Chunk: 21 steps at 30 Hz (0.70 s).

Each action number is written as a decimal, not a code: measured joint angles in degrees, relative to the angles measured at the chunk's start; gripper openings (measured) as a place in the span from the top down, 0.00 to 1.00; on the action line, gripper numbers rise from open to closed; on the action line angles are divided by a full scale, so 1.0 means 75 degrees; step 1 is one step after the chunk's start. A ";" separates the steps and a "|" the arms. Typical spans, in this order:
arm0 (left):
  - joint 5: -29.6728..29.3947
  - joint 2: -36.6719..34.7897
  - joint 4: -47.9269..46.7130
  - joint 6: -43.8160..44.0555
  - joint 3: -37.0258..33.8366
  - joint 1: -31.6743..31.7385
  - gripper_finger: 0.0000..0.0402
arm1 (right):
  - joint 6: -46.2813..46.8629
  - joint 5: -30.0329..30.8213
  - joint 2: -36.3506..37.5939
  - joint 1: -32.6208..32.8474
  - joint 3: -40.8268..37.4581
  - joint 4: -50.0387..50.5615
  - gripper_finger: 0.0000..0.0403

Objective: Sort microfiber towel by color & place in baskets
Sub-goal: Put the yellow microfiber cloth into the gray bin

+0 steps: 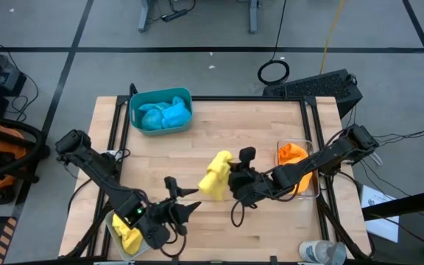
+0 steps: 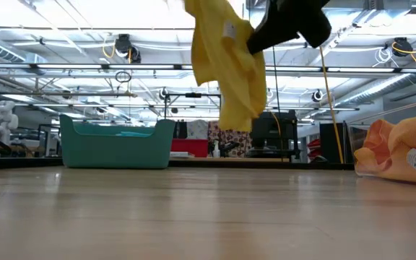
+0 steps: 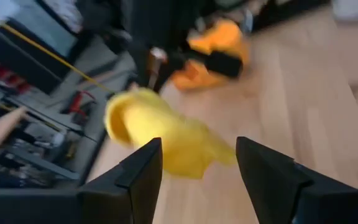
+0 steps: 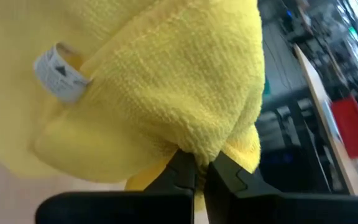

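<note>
Next, I pass the towel's free side (image 1: 210, 184) to my left gripper, because my right gripper holds the yellow towel far from the basket (image 1: 128, 237) by my left gripper.
A yellow towel (image 1: 213, 177) hangs in the air over the middle of the table, held by my right gripper (image 1: 231, 181), which is shut on it. In the low view the yellow towel (image 2: 226, 65) dangles well above the wood. My left gripper (image 1: 185, 199) is open just near-left of it, touching nothing; in its wrist view the yellow towel (image 3: 166, 140) lies ahead between the open fingers. A second yellow towel (image 1: 127, 235) lies in the basket at the near-left corner. The teal basket (image 1: 160, 110) holds blue towels. Orange towels (image 1: 293, 156) fill the clear basket (image 1: 313, 188). My right gripper (image 4: 197, 165) pinches a bunched fold of the yellow towel (image 4: 210, 140) between its two fingers, several layers together. The fingers come from the table's right side at the towel's upper part. The towel is lifted clear and hangs slack below the hold (image 2: 237, 101).
The teal basket (image 2: 118, 144) stands at the far left, the clear basket with orange cloth (image 2: 399, 152) at the right edge. A clear plastic bottle (image 1: 322, 252) lies at the near-right corner. Bare wood (image 1: 219, 136) stretches between the baskets.
</note>
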<state>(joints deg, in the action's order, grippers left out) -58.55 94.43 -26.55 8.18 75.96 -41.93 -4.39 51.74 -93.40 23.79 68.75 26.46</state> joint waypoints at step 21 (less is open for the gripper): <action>0.0124 0.0001 0.0275 0.1652 -0.0936 0.1247 0.48 | -0.0016 -0.0279 0.0002 -0.0165 0.0000 -0.1374 0.99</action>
<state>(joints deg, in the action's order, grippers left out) -57.62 94.44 -24.49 20.57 68.94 -32.57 -4.51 49.65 -93.38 22.55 68.75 16.16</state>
